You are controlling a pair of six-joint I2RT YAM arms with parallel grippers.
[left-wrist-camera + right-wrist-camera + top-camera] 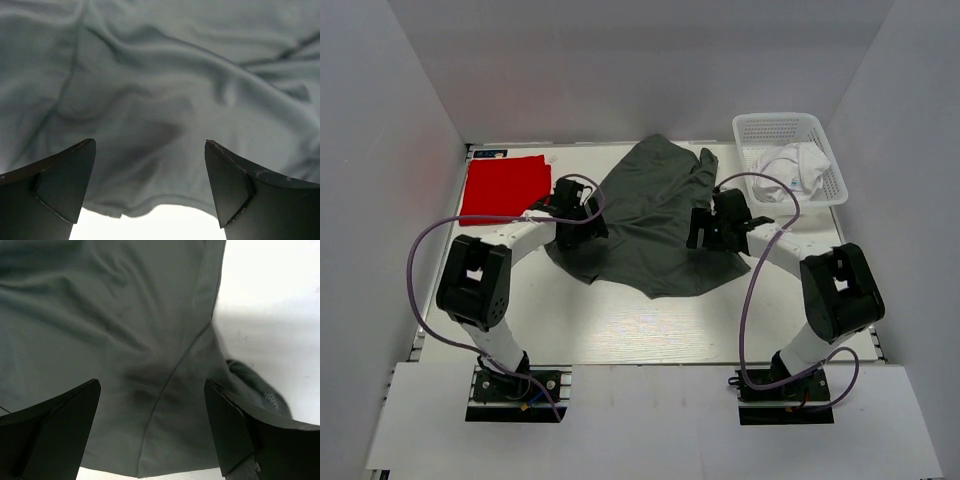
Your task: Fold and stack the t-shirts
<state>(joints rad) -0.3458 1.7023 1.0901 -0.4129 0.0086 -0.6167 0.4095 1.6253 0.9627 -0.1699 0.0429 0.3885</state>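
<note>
I need my grippers to turn the crooked, wrinkled dark grey-green t-shirt square and flatten it before folding, as its far end [662, 152] slants toward the back wall.
A dark grey-green t-shirt [650, 215] lies spread and wrinkled on the middle of the table. My left gripper [582, 222] hovers over its left edge, open and empty; the left wrist view shows its hem [150, 202] between the fingers. My right gripper [705, 232] hovers over its right part, open and empty; the right wrist view shows a seam [165, 390] between the fingers. A folded red t-shirt [504, 187] lies flat at the back left. A white t-shirt [798, 168] sits crumpled in the basket.
A white plastic mesh basket [775, 128] stands at the back right. White walls close in the table on the left, back and right. Purple cables loop beside both arms.
</note>
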